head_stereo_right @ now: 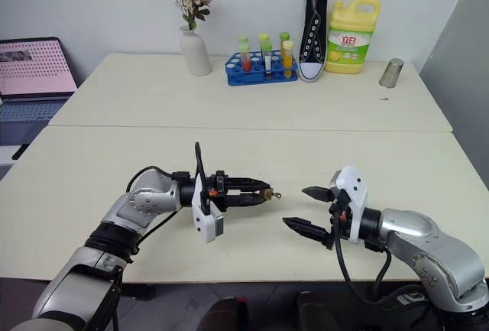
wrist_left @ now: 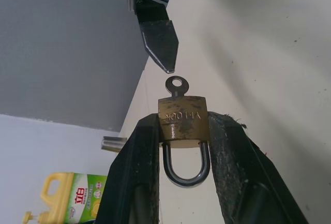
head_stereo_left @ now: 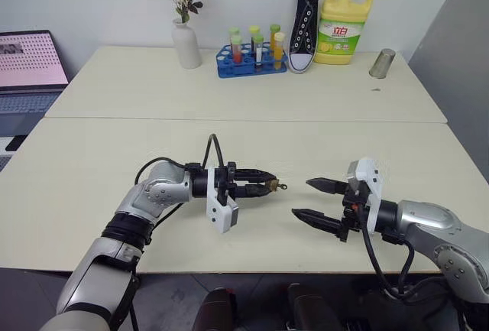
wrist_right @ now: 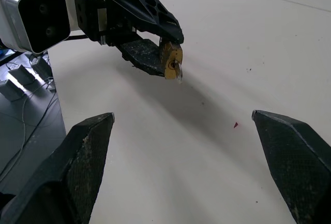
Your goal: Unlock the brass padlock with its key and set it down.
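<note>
My right gripper's open fingers tilt off the key's line (head_stereo_left: 280,186), so I should swing them square to the padlock, pinch the key's ring head (head_stereo_left: 283,186) and turn it.
My left gripper (head_stereo_left: 269,185) is held level above the table, pointing toward my right, and is shut on the brass padlock (wrist_left: 183,118). The padlock's silver shackle (wrist_left: 186,169) lies back between the two fingers. Its key (wrist_left: 177,86) sticks out of the lock's bottom face, ring head outward, toward the right gripper. That right gripper (head_stereo_left: 314,202) hovers a short way off, open wide, with nothing between its fingers. It points at the padlock (wrist_right: 170,61) without touching it. One of its fingertips (wrist_left: 161,48) sits close to the key head.
Along the back of the cream table (head_stereo_left: 229,94) stand a white vase (head_stereo_left: 186,44), a blue rack of tubes (head_stereo_left: 250,62), a black sneaker (head_stereo_left: 304,21), a yellow detergent bottle (head_stereo_left: 344,29) and a metal cup (head_stereo_left: 382,63). A laptop (head_stereo_left: 29,63) sits at far left.
</note>
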You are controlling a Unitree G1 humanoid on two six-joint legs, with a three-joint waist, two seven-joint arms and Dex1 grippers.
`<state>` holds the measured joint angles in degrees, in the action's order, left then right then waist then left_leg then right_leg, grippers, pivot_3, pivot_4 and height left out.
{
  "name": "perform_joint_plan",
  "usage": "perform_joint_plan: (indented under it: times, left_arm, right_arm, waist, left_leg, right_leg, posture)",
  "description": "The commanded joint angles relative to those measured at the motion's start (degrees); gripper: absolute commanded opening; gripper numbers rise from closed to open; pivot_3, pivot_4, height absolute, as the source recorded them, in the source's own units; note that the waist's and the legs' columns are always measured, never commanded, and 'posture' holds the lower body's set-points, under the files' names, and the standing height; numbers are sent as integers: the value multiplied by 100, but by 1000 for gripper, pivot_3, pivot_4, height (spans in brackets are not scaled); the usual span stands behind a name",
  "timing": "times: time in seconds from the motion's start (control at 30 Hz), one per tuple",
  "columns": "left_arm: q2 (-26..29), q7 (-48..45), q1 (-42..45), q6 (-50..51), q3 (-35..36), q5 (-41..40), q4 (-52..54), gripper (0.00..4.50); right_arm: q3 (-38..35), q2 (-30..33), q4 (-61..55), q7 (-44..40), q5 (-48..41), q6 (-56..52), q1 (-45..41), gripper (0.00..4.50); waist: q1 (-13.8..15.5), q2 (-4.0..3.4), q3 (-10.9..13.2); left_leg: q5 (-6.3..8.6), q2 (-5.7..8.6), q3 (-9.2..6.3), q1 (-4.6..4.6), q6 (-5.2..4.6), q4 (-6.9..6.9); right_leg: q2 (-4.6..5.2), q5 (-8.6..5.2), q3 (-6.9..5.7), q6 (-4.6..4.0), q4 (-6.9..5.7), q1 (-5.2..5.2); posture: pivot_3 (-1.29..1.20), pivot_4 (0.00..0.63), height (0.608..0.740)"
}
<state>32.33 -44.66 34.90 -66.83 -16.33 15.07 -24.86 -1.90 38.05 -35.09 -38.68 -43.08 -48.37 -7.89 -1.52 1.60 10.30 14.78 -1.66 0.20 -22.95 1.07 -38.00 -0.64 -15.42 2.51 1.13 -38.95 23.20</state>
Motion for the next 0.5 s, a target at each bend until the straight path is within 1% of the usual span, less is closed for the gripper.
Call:
perform_joint_plan:
  times: [0.03,0.27,0.5]
  left_arm:
    - [68,385,-1,-46,131,161,152,967]
    - [170,688,-104,28,42,341,310,967]
    - [219,823,-138,125,-44,394,431,967]
  right_arm:
    - [30,-89,129,15,-126,-64,-367,4500]
    - [425,-265,409,-87,10,-28,-701,4500]
    - [626,-395,595,-155,88,19,-879,4500]
  waist:
    - [-2,0,0]
    - [-7,0,0]
    - [-6,0,0]
  left_leg:
    - [0,-1,0,1,0,0]
    - [0,-3,-3,1,0,2]
    - [0,-2,-1,1,0,2]
  right_leg:
    - [0,0,-2,0,-1,0]
    - [-2,0,-2,0,-2,1]
    - [0,1,-4,-1,-2,1]
  posture:
    - [0,150,740]
    - [0,150,740]
    - [0,150,740]
